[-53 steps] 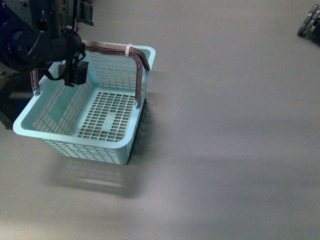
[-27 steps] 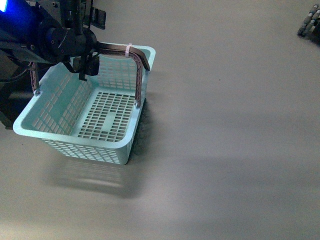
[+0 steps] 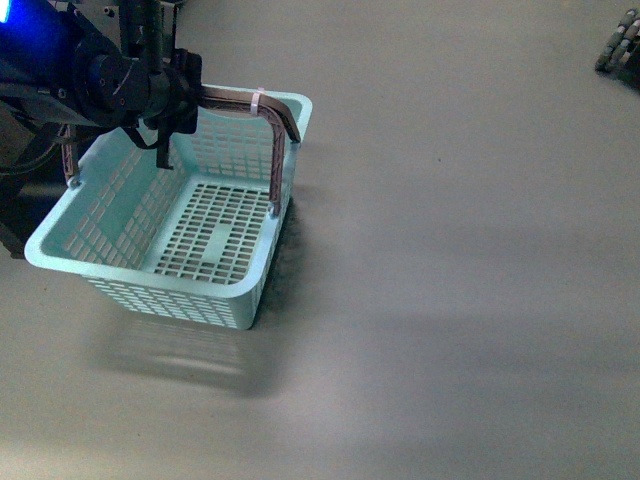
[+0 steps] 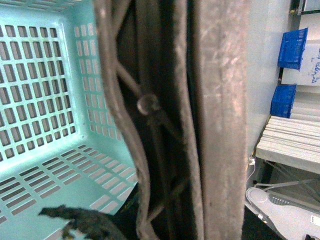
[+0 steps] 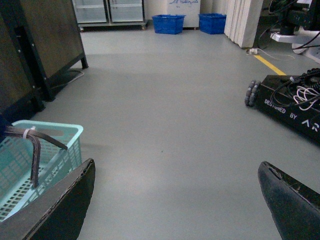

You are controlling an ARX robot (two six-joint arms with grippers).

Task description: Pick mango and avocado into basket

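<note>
The brown handle meets the sides [image 3: 275, 206] near their middle, so the light turquoise basket [image 3: 205, 232] will hang below the handle with its open top up when I carry it.
The light turquoise basket [image 3: 190, 300] stands on the grey floor at the left, with nothing lying on its slotted floor. Its brown handle [image 3: 275, 115] with a white zip tie stands upright over the far side. My left gripper [image 3: 168, 135] is closed around that handle, over the basket's back left part. In the left wrist view the handle [image 4: 220, 125] fills the middle, very close, with the basket [image 4: 45, 100] behind it. My right gripper [image 5: 177, 200] is open over bare floor, with the basket [image 5: 55, 145] off to one side. The mango and the avocado are out of view.
Blue crates [image 5: 167, 23] and a dark cabinet [image 5: 45, 45] stand far back. A black wheeled machine base [image 5: 290, 105] sits on the floor to the right, also showing at the front view's top right corner [image 3: 620, 45]. Grey floor stretches right of the basket.
My left arm has swung from above the basket's left rim toward the handle, and its gripper has closed on it. The basket has stayed in place.
</note>
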